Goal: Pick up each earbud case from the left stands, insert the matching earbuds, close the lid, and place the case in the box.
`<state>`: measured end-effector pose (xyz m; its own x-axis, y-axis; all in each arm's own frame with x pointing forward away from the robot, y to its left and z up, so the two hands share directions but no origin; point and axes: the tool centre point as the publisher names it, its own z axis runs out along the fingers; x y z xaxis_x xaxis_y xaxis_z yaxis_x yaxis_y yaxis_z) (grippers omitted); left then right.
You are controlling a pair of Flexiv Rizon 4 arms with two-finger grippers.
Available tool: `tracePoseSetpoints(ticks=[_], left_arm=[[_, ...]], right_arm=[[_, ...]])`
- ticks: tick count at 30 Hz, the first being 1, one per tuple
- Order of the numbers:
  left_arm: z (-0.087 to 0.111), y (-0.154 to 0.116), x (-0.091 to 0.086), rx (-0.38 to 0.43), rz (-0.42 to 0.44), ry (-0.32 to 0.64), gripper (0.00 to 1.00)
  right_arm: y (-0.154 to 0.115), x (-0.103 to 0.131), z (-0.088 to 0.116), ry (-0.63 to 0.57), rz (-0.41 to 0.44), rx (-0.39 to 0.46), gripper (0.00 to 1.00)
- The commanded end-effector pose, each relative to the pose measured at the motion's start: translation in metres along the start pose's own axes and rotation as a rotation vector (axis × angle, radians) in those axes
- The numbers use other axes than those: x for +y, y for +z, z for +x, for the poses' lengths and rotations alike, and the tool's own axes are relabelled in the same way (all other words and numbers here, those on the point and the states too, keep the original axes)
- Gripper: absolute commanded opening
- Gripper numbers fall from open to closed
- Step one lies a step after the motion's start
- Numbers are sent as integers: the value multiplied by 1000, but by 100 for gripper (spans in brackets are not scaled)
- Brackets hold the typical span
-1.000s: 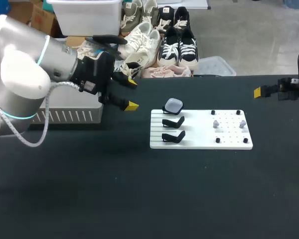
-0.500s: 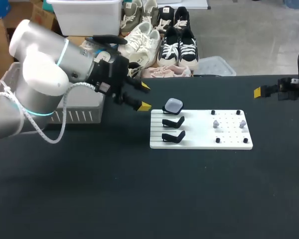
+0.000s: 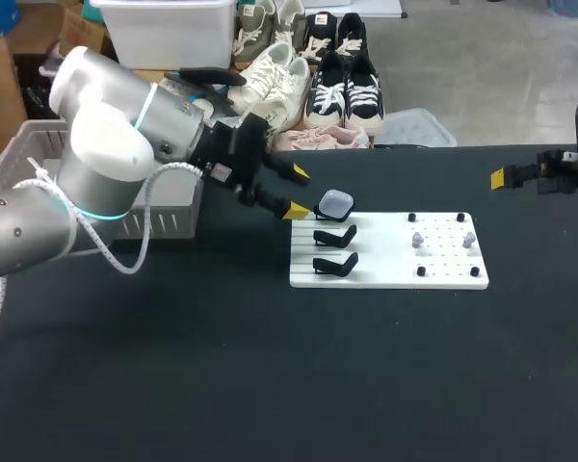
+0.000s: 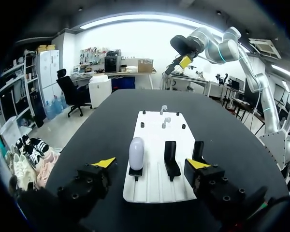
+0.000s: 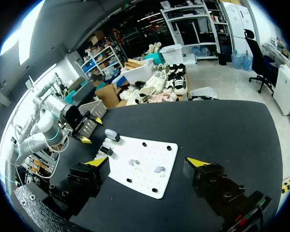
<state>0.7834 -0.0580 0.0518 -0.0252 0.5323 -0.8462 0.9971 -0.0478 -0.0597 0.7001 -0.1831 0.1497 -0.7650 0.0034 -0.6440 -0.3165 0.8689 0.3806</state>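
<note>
I should expect to find empty sockets hidden inside the pale lilac earbud case (image 3: pixel 335 204) when I open it, because the small earbuds (image 3: pixel 417 240) stand out on the board.
A pale lilac earbud case (image 3: pixel 335 203) sits shut on the farthest of three black stands on the white board (image 3: pixel 388 269). The other two stands (image 3: pixel 335 237) (image 3: pixel 335 264) are empty. Two small earbuds (image 3: pixel 417 239) (image 3: pixel 469 238) stand on the board's right half. My left gripper (image 3: pixel 297 192) hangs open just left of the case, touching nothing. From the left wrist, the case (image 4: pixel 136 153) lies ahead, between the open fingers of the left gripper (image 4: pixel 151 164). My right gripper (image 3: pixel 520 176) hovers open at the far right, and nothing is held in the right gripper (image 5: pixel 147 162).
A white slotted basket (image 3: pixel 169 219) stands at the table's back left, partly hidden by my left arm. Small black pegs (image 3: pixel 411 218) dot the board around the earbuds. From the right wrist, the board (image 5: pixel 150 154) and case (image 5: pixel 111 134) lie ahead.
My left arm has swung right from beside the basket to the board's left edge, its gripper now close to the case and still open. The right arm has not moved.
</note>
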Motion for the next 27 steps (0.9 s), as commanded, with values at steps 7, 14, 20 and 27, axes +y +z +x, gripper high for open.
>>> tracePoseSetpoints(ticks=[7,14,20,27], left_arm=[[3,20,10,-17,36,19,75],[5,27,17,-24,23,29,82],[6,29,21,-29,15,29,60],[12,32,21,-29,23,23,71]], right_arm=[[0,-1,0,-2,-5,1,100],[0,-1,0,-2,-5,1,100],[0,-1,0,-2,-5,1,100],[0,-1,0,-2,-5,1,100]])
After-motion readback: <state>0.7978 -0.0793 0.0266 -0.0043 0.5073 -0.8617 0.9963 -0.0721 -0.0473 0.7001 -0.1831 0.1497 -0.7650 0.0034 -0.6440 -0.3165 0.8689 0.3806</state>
